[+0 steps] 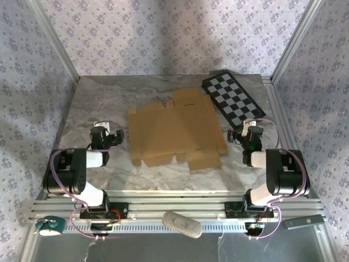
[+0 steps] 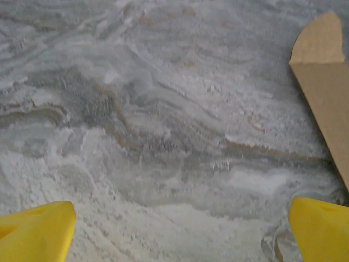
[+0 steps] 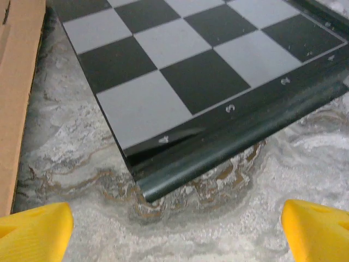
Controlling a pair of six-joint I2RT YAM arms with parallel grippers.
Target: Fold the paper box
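There is an open gap (image 1: 221, 117) between the paper box's long edge and the checkerboard. My right gripper should keep going to that edge (image 1: 216, 117) and close on it.
The paper box (image 1: 175, 131) lies as a flat tan cardboard sheet with flaps in the middle of the marble table. My left gripper (image 1: 101, 129) rests to its left, apart from it, and is open with nothing between its yellow fingers (image 2: 38, 232); a rounded flap of the paper box (image 2: 324, 82) shows at the right edge of the left wrist view. My right gripper (image 1: 250, 129) sits just right of the sheet, open and empty, its yellow fingers (image 3: 319, 229) spread wide. A strip of the paper box (image 3: 16, 82) runs down the left side of the right wrist view.
A black-and-white checkerboard panel (image 1: 234, 98) lies at the back right, its near corner (image 3: 163, 180) just ahead of my right gripper. Patterned walls and metal posts enclose the table. A small teal object (image 1: 50, 226) and a grey oblong one lie on the near rail.
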